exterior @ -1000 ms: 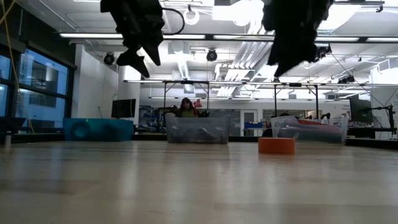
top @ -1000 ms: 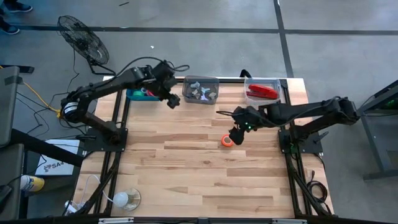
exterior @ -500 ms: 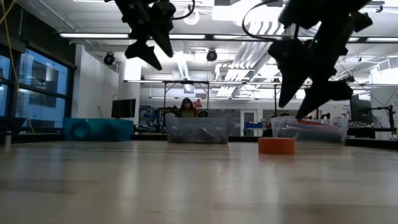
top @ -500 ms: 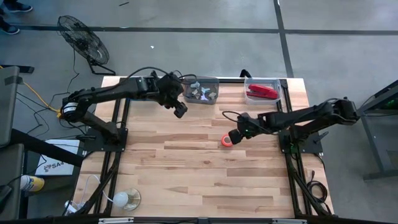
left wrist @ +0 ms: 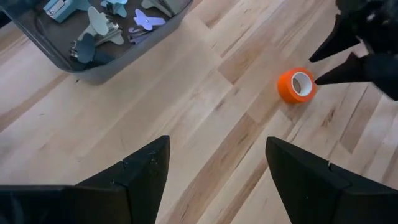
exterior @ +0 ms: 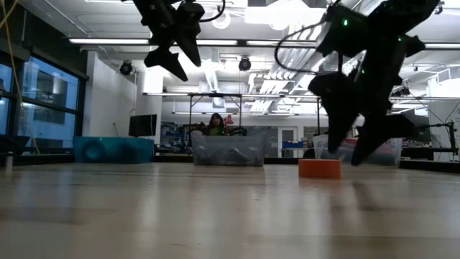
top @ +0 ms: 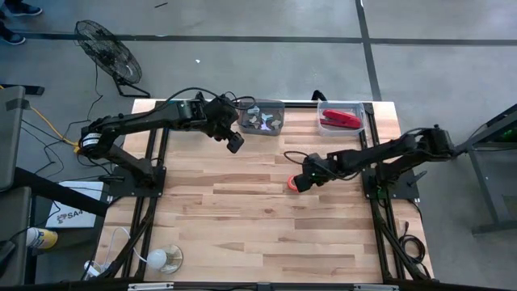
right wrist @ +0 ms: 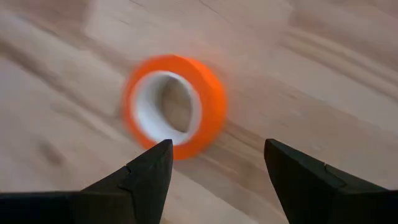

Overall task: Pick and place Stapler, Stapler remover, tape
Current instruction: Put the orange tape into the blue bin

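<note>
The orange tape roll is next to the right gripper's open fingers, so next the right gripper shifts over to the roll and pinches its near side with one finger inside the roll's hole.
An orange tape roll lies flat on the wooden table, hole up, also seen in the low view and the right wrist view. My right gripper hangs open just above it, fingers pointing steeply down, their tips to one side of the roll without touching it. My left gripper is open and high above the table, beside the grey bin of stapler removers. The red stapler lies in a clear bin at the far right.
Three bins line the far edge: a teal one, the grey one and the clear one. A fan stands off the table's far left corner. Bare wood lies near and left of the tape.
My right gripper has dropped from well above the table down to the tape, rolling its wrist as it came; it stays open. My left gripper has swung from the teal bin toward the table's right, to the grey bin's near corner, then held still.
</note>
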Robot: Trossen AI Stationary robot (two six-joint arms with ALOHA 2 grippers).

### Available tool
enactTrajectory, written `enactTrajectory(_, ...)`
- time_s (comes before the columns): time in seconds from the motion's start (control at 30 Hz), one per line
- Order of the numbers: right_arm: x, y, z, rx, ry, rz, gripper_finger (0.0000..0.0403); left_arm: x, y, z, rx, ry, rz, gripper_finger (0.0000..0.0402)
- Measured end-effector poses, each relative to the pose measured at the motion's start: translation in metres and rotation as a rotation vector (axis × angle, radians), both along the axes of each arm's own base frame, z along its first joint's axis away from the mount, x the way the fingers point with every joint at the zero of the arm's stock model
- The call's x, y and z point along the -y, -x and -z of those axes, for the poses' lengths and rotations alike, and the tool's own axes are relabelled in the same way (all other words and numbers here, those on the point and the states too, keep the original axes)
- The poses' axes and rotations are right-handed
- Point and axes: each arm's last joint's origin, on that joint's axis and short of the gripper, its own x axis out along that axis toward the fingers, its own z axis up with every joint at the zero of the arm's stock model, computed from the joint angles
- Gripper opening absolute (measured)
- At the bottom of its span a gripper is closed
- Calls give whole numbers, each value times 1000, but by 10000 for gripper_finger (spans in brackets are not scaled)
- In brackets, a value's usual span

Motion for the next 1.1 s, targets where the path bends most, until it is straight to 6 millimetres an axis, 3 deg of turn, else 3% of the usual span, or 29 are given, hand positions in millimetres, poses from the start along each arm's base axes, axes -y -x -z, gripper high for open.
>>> enactTrajectory(0.33,3,-9,14,-17,-3,41,245,0,0,0,-1,1,-1,259)
enactTrajectory(0.83,16,-21,0,44,64,84,245,0,0,0,-1,2,-1,259)
enactTrajectory(1.1,17,-26,17,-10,13,57,245,0,0,0,-2,-1,-3,259)
